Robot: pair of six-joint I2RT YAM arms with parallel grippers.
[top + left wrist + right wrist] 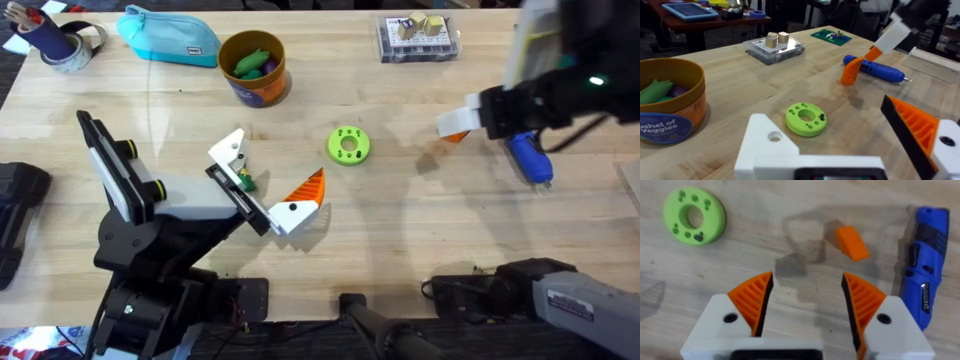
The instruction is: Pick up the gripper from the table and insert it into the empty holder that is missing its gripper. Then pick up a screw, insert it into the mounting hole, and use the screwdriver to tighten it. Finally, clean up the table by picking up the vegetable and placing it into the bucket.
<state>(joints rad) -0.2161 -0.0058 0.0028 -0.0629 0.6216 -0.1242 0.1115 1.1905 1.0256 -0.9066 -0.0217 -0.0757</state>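
Wood shows all [874,236] around the orange wedge [852,243]. I expect the orange wedge to come up by itself, free of any white base, when I lift it.
My left gripper [275,170] stands open, with the bare white holder [232,150] on one side and a fixed orange finger [305,190] on the other. The loose gripper's orange wedge [852,242] sits beside the blue screwdriver [925,275]. I cannot tell whether the white part above the wedge [455,138] is its base. My right gripper [805,277] hangs open over it, with nothing between the pads. A lime disc [336,150] holds a small dark screw [822,116]. Green vegetables [250,62] lie in the orange bucket [268,92].
A teal pouch [170,38] and a cup of pens [50,40] stand at the back left. A clear parts box [418,40] is at the back right. A black device [20,215] lies at the left edge. Bare wood stretches in front of the disc.
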